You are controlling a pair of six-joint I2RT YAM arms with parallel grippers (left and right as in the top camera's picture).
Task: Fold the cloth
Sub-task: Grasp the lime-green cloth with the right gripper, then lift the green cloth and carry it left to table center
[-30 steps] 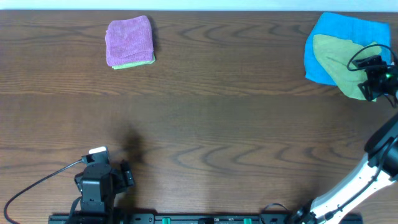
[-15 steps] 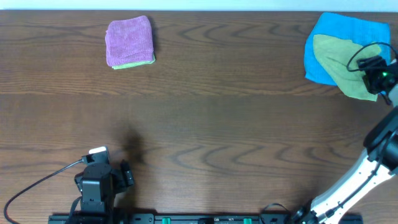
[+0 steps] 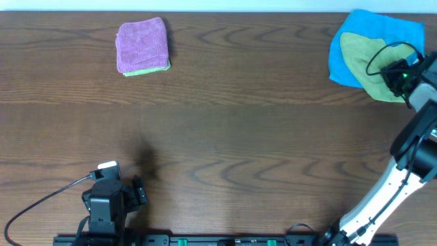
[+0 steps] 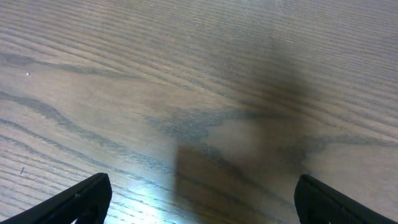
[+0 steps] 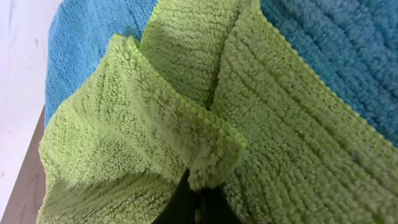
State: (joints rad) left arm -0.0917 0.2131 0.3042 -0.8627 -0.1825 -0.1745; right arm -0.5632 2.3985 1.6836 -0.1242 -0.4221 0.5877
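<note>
My right gripper should keep pulling the green cloth's raised fold [image 5: 210, 154] off the blue cloth and let it go over the open wood [image 3: 266, 96]. Its fingers hold only that fold.
A green cloth [image 3: 362, 58] lies crumpled on top of a blue cloth [image 3: 382, 31] at the table's far right corner. My right gripper [image 3: 390, 76] sits over the green cloth's near right edge. In the right wrist view its jaws are pressed together on a raised fold of the green cloth [image 5: 211, 155], with the blue cloth [image 5: 336, 56] underneath and behind. My left gripper [image 4: 199, 205] hangs low over bare wood near the front left, its two fingertips [image 4: 87, 196] wide apart with nothing between them.
A folded purple cloth [image 3: 142, 44] on a folded green one [image 3: 147, 70] lies at the far left. The table's far edge [image 3: 218, 12] runs just behind both piles. A black cable [image 3: 41, 201] loops out from the left gripper.
My right gripper has closed on the green cloth's edge and shifted left and back, dragging the green cloth and pulling the blue one along with it. The left arm has not moved.
</note>
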